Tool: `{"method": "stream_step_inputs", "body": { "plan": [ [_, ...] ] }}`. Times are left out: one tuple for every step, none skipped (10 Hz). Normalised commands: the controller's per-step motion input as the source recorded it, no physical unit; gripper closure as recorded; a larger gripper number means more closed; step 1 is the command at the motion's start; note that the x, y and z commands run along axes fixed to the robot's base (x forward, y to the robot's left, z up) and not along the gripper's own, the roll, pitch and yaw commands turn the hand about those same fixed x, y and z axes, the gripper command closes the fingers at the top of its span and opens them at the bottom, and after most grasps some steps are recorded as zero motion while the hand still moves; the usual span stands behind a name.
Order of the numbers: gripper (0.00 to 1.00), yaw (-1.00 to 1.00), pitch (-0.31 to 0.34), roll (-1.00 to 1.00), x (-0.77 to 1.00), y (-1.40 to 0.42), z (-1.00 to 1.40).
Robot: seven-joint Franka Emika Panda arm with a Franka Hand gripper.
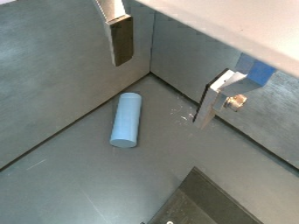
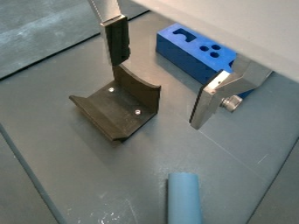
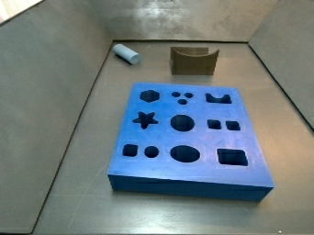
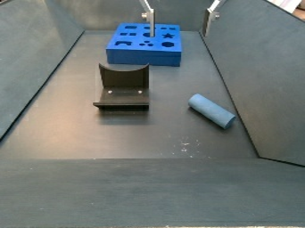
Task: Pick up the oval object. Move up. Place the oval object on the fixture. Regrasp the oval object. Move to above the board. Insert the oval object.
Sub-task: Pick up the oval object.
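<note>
The fixture's top sinks into a curved notch, so the oval object will lie on its side, held by the notch, when I put it there.
The oval object is a pale blue peg lying flat on the grey floor, near the side wall in both side views. The fixture is a dark block with a curved notch, standing apart from the peg. The blue board lies flat with its shaped holes bare. My gripper hangs high above the floor, open, with nothing between its fingers. Only its fingertips show in a side view, over the board's end.
Grey walls slope up around the floor on all sides; the peg lies close to one. A dark shape cuts into the edge of a wrist view.
</note>
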Motion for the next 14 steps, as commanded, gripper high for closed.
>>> {"method": "stream_step_inputs", "body": {
  "plan": [
    [0.0, 0.49, -0.054, -0.21, 0.41, 0.09, -0.23],
    [0.0, 0.85, -0.066, -0.22, 0.0, -0.01, -0.17],
    [0.0, 0.9, -0.054, -0.2, 0.0, 0.0, -0.19],
    [0.0, 1.0, -0.046, -0.11, 0.02, 0.0, -0.36],
    [0.0, 1.0, -0.063, -0.1, 0.0, 0.0, -0.49],
    [0.0, 1.0, -0.234, -0.08, -0.03, 0.03, -0.56],
    [0.0, 0.33, -0.191, 0.06, -0.25, -0.28, -0.06],
    [0.0, 0.0, 0.0, 0.0, 0.0, 0.08, 0.0],
    [0.0, 0.45, -0.183, 0.02, -0.48, 0.28, -0.93],
    [0.0, 0.56, -0.17, 0.08, -0.49, 0.33, -1.0],
    [0.0, 0.45, -0.149, 0.16, -0.48, 0.38, -1.0],
    [0.0, 0.42, -0.137, 0.17, -0.49, 0.39, -0.99],
    [0.0, 0.37, -0.091, 0.15, -0.49, 0.37, -1.0],
    [0.0, 0.22, -0.081, 0.12, -0.45, 0.21, -1.0]
  ]
}}
